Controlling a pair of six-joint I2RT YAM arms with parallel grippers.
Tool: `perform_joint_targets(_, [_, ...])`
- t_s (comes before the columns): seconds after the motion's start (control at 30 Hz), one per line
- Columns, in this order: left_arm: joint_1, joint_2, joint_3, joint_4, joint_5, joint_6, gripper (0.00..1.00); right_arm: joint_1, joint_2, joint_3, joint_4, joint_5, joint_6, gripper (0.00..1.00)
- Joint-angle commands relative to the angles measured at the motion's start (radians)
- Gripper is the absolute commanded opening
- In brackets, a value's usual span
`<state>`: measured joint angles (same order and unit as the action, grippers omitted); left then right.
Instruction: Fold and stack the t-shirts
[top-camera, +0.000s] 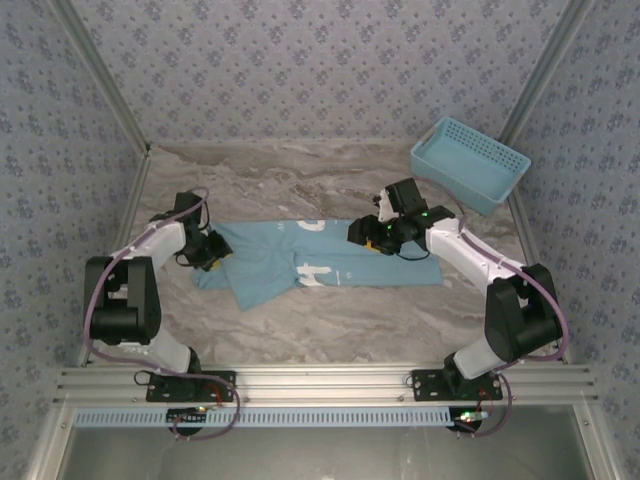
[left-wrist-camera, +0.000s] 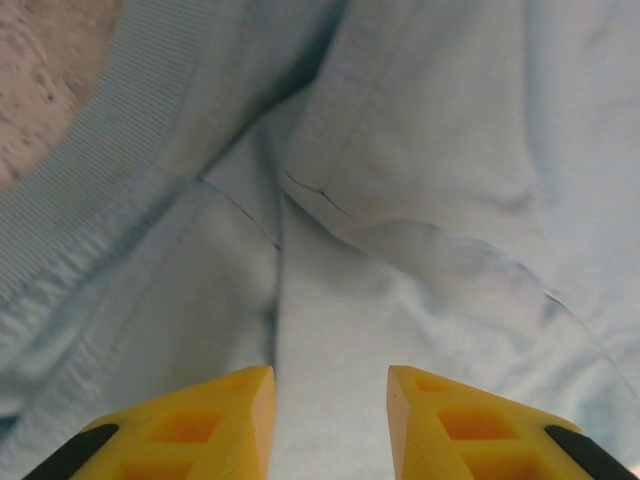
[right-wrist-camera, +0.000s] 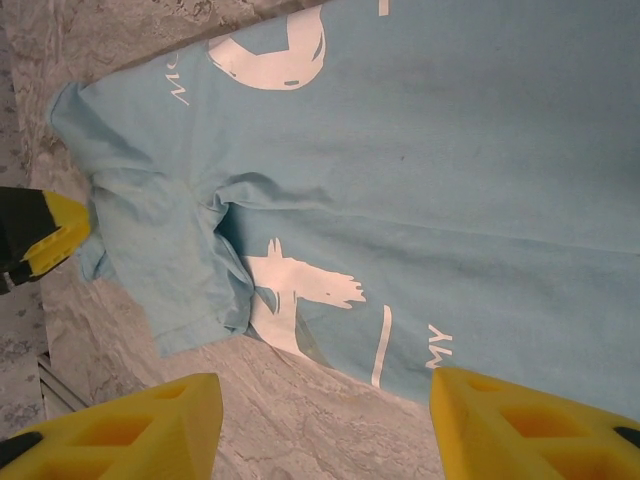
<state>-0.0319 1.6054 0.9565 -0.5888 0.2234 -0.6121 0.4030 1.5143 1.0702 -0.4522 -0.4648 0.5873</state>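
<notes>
Next, my left gripper pulls the flap's collar end (right-wrist-camera: 108, 238) to bring the rumpled flap (top-camera: 246, 297) in line before I turn the t-shirt, because the flap sticks out past the t-shirt's long edge.
The light blue t-shirt (top-camera: 330, 255) lies spread across the middle of the marble table, with white lettering showing and its left part folded over into a rumpled flap. My left gripper (top-camera: 210, 250) rests at the shirt's left end, near the ribbed collar (left-wrist-camera: 110, 190). It is open (left-wrist-camera: 330, 400), and flat cloth (left-wrist-camera: 400, 250) lies between its yellow fingers. My right gripper (top-camera: 365, 232) hovers over the shirt's middle. It is partly open (right-wrist-camera: 320, 400) above the shirt's edge with bare table between its fingers. The white print (right-wrist-camera: 300, 285) is just beyond them.
A light blue plastic lattice basket (top-camera: 470, 165) stands at the back right corner. Marble tabletop (top-camera: 330, 330) is bare in front of the shirt. Patterned walls and metal posts close in the sides. The left gripper's yellow finger (right-wrist-camera: 50, 235) shows at the left of the right wrist view.
</notes>
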Motion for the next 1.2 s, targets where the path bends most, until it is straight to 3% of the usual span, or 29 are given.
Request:
perform_joint_targets(0.0, [0.001,0.025,-0.008,0.041,0.013,0.046,0.32,0.005,-0.003,0.028,-0.011,-0.012,0.0,0.59])
perform_joint_targets(0.13, [-0.001,0.034,-0.031,0.083,0.023,0.031,0.27,0.005,-0.004,0.026,-0.012,-0.012,-0.001,0.59])
perform_joint_targets(0.5, [-0.014,-0.091,-0.055,0.044,0.006,-0.012,0.0,0.005,-0.002,0.022,-0.013,-0.012,0.001,0.59])
perform_joint_targets(0.83, [-0.013,-0.199,-0.006,-0.156,0.005,-0.115,0.0,0.002,0.008,0.022,-0.007,-0.017,0.002,0.59])
perform_joint_targets(1.17, [-0.01,-0.074,0.217,-0.304,-0.007,-0.122,0.0,-0.006,0.019,0.028,-0.008,-0.02,0.0,0.59])
